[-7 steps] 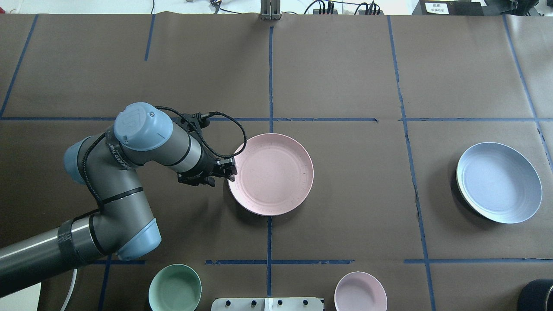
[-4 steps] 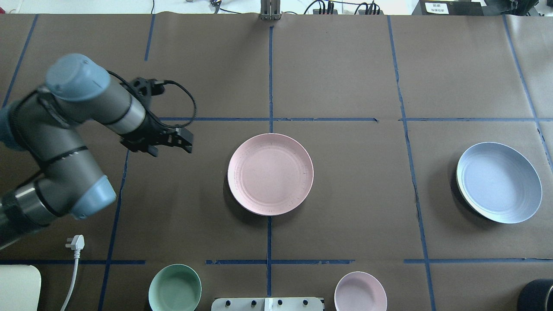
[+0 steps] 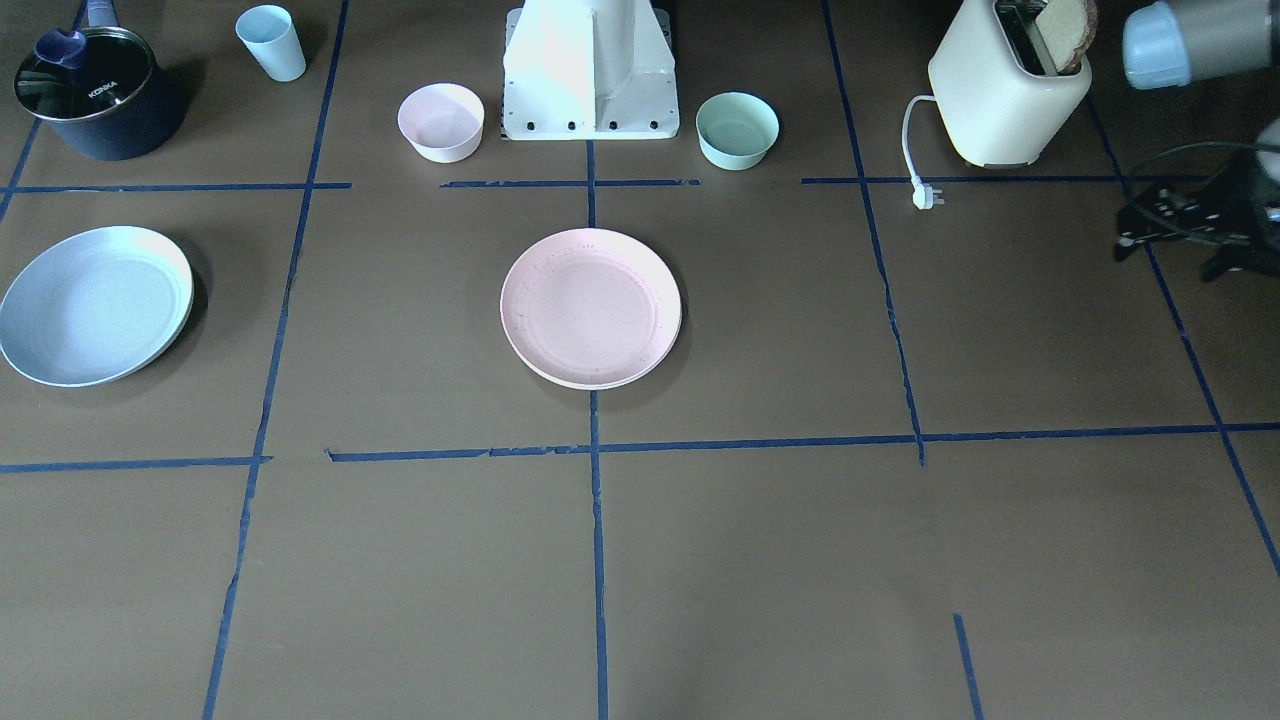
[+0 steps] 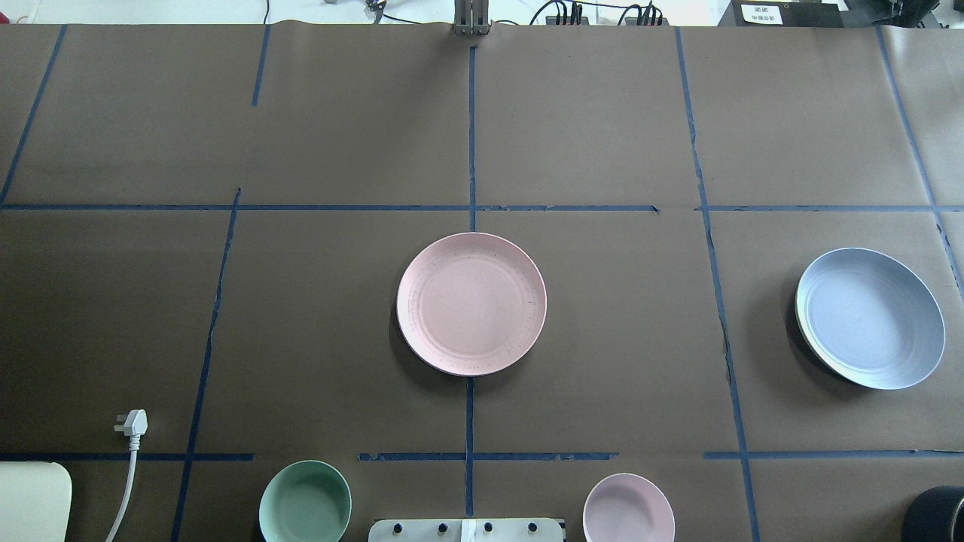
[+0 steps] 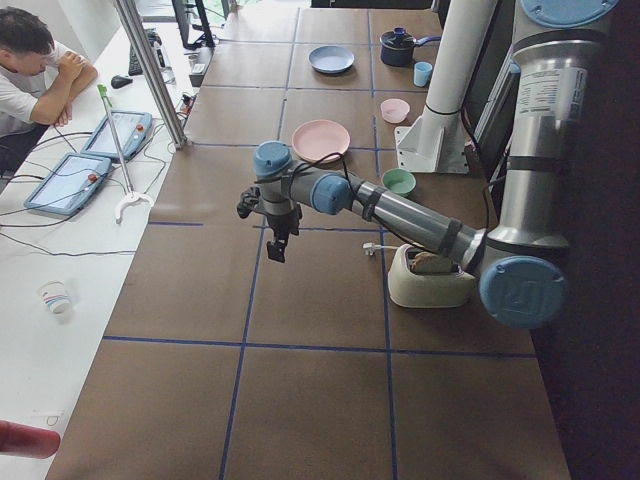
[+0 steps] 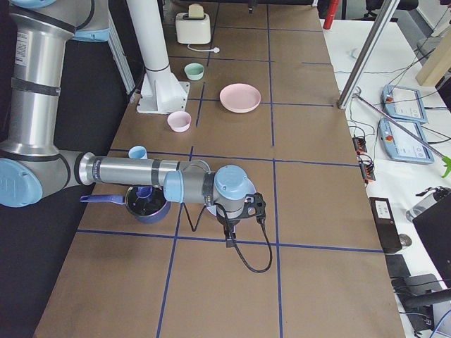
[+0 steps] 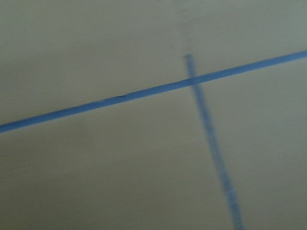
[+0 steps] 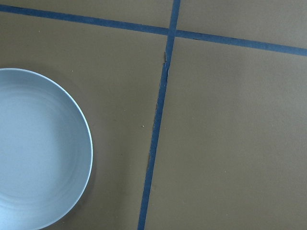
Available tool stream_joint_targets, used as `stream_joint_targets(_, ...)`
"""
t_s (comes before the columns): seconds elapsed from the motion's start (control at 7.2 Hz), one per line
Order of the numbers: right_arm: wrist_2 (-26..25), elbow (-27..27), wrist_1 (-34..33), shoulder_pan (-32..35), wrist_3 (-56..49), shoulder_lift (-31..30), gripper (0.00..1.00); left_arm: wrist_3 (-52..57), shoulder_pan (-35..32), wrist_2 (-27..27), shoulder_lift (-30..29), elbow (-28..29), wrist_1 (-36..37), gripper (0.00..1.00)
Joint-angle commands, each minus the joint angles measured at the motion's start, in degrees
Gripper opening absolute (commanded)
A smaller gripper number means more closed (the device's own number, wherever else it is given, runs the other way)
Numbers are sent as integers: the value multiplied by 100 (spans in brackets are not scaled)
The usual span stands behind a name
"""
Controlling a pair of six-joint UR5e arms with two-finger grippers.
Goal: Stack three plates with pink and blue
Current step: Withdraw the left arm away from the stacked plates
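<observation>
The light blue plate (image 3: 96, 306) has a single thin rim (image 3: 90, 383) around it, so the plate will come up by itself and leave an empty spot when I lift it.
The pale pink plate (image 4: 471, 303) lies flat at the table's middle, also in the front view (image 3: 590, 307). The light blue plate (image 4: 870, 318) lies at the right, flat on the table. The right wrist view shows the blue plate (image 8: 38, 148) at lower left. My left gripper (image 5: 277, 248) hangs open above bare table far left of the pink plate and holds nothing. My right gripper (image 6: 228, 238) hangs near the blue plate; I cannot tell its state.
A mint bowl (image 4: 305, 503) and a small pink bowl (image 4: 628, 508) stand by the robot base (image 3: 590, 70). A toaster (image 3: 1010, 90) with its plug (image 4: 132, 423) is at the robot's left. A dark pot (image 3: 90, 95) and blue cup (image 3: 270, 42) are at its right.
My left gripper was at the pink plate's left rim. It drew back to the left and left the overhead view. The pink plate has not moved.
</observation>
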Motion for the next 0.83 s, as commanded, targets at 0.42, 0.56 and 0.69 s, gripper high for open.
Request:
stream_joint_targets(0.42, 178, -52, 1059, -532, 1647, -82, 100, 1115, -1738, -521, 1280, 246, 35, 100)
stream_joint_targets(0.56, 161, -226, 1963, -901, 2580, -161, 100, 1106, -1738, -521, 1280, 246, 34, 100)
stream_joint_targets(0.69, 143, -672, 3060, -1314, 3381, -171, 100, 1106, -1738, -521, 1271, 229, 34, 100)
